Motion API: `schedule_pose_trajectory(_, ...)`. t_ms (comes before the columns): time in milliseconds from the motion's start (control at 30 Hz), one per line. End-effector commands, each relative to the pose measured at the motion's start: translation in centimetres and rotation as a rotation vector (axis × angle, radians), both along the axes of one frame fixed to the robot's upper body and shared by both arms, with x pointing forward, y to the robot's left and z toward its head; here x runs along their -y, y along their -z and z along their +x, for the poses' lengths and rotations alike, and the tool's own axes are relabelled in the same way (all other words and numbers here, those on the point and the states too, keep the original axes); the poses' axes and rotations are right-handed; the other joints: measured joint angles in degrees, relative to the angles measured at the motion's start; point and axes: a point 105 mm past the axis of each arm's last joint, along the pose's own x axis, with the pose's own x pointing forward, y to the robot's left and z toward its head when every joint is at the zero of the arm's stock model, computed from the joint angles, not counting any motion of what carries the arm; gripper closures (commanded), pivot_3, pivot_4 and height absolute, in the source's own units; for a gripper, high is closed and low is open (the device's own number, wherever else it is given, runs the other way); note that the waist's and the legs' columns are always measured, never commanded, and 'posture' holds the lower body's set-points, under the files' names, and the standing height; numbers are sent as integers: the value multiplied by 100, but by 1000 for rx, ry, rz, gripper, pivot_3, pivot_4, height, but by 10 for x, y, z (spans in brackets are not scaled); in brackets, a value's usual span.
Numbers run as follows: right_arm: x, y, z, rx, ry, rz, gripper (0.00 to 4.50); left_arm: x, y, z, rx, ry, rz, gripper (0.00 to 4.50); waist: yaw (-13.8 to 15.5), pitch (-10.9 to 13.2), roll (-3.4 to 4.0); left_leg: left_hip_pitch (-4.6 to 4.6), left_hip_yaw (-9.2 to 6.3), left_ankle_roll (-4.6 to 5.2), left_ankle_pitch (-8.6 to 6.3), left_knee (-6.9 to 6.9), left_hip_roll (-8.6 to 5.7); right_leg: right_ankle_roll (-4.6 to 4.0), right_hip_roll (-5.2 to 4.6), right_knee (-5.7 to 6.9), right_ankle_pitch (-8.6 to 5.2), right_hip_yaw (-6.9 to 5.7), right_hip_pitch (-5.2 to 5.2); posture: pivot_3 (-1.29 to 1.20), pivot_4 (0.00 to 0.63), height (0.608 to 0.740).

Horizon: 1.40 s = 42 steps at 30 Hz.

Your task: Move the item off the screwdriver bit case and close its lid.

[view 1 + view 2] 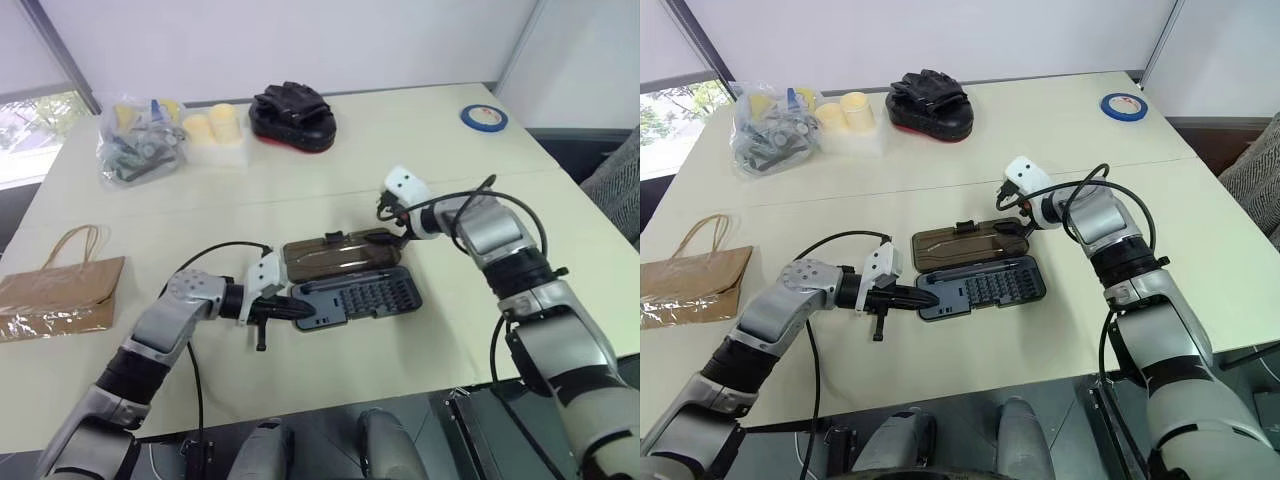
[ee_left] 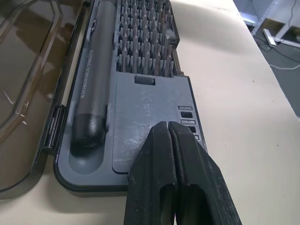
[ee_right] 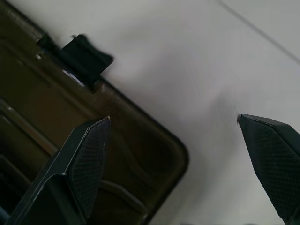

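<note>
I should use my right gripper to turn the screwdriver bit case (image 1: 360, 297) straight by the lid's far corner (image 3: 176, 157) before I close the lid, because the case is lying crooked in front of me.
The screwdriver bit case (image 1: 360, 296) lies open mid-table, with rows of bits and a grey driver (image 2: 93, 75) in its tray. Its smoky brown lid (image 1: 335, 252) lies flat on the table behind it. My left gripper (image 1: 303, 308) is shut, empty, its tips over the tray's left end (image 2: 140, 136); contact is unclear. My right gripper (image 3: 172, 118) is open and straddles the lid's far right corner (image 3: 159, 154), near the dark latch tab (image 3: 86, 56). The item, a brown paper bag (image 1: 60, 295), lies flat at the table's left edge, well apart from the case.
At the back left sit a clear plastic bag of parts (image 1: 140, 152) and pale yellow cups (image 1: 215, 125). A black pad with a red edge (image 1: 292, 117) lies at the back centre, and a blue tape roll (image 1: 484, 117) at the back right.
</note>
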Motion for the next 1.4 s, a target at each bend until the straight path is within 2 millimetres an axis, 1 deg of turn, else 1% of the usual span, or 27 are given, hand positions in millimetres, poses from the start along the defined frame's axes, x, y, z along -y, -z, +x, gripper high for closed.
schedule_pose_trajectory(33,-9,-14,5,45,-31,10,0,-3,5,-2,-8,-14,22,4466,-1,0,0,0,0,0,0,0,0,0,0,0,0,0,0,0,150,740)
schedule_pose_trajectory(133,-11,-11,7,43,-30,11,0,-4,4,-2,-5,-19,22,4466,-4,0,0,1,0,0,0,0,0,0,0,0,0,0,0,0,150,740)
schedule_pose_trajectory(333,-8,-6,11,26,-13,18,0,-3,4,-2,0,-25,20,4466,2,0,0,1,-2,0,0,0,0,0,0,0,0,0,0,0,150,740)
schedule_pose_trajectory(367,-8,-6,12,23,-13,18,504,-3,4,-2,1,-27,19,4500,0,0,0,2,-2,0,0,0,0,0,0,0,0,0,0,0,150,740)
schedule_pose_trajectory(400,-7,-5,11,19,-15,12,753,-3,4,-2,1,-28,19,4500,-2,0,0,1,-2,0,0,0,0,0,0,0,0,0,0,0,150,740)
schedule_pose_trajectory(500,-5,-1,10,4,-23,-1,2292,-3,4,-2,3,-32,17,4500,-3,0,0,2,-2,0,0,0,0,0,0,1,0,0,0,0,150,740)
schedule_pose_trajectory(567,-4,2,10,-2,-25,-11,3411,-3,4,-2,4,-34,16,4500,-6,-1,-1,3,-2,0,0,0,0,0,0,1,0,0,1,0,150,740)
schedule_pose_trajectory(600,-4,3,9,-6,-28,-16,3840,-3,4,-2,5,-36,14,4500,-7,-2,-3,8,-1,0,0,1,0,0,0,1,0,0,5,0,150,740)
schedule_pose_trajectory(633,-4,4,9,-9,-32,-19,4064,-2,4,-2,6,-37,12,4500,-19,-2,-3,18,-2,0,0,0,1,0,0,1,0,-1,15,0,150,740)
schedule_pose_trajectory(700,-5,5,7,-17,-43,-25,4362,-2,3,-1,8,-40,9,4500,-61,-2,-3,32,6,0,0,-1,4,0,3,1,0,0,22,0,150,740)
schedule_pose_trajectory(767,-6,6,6,-18,-54,-36,4491,-2,3,0,12,-44,5,4500,-130,-2,-3,36,6,0,0,-1,12,-1,10,6,0,0,22,0,150,740)
schedule_pose_trajectory(933,-8,7,3,-18,-86,-55,4491,-1,2,1,17,-56,-1,4500,-158,-2,-2,34,4,0,0,-2,13,-1,11,14,-1,1,11,0,150,740)
schedule_pose_trajectory(1100,-13,3,1,15,-133,-80,4491,-1,0,4,25,-72,-12,4500,-148,-2,-1,30,2,0,0,-2,11,-1,8,12,-1,1,9,0,150,740)
schedule_pose_trajectory(1167,-18,-2,-1,67,-191,-107,4491,0,-5,8,34,-86,-30,4500,-146,-2,-1,28,2,0,0,-4,11,-1,8,12,0,1,7,0,150,740)
schedule_pose_trajectory(1267,-23,-9,-5,143,-255,-153,4491,0,-20,15,46,-112,-80,4500,-136,-1,-1,23,1,0,0,-4,10,-1,7,12,0,0,1,0,150,740)
schedule_pose_trajectory(1400,-29,-18,-12,274,-357,-224,4491,-1,-51,24,45,-148,-182,4500,-126,-1,-1,19,1,0,0,-3,8,-1,5,12,0,0,0,0,150,740)
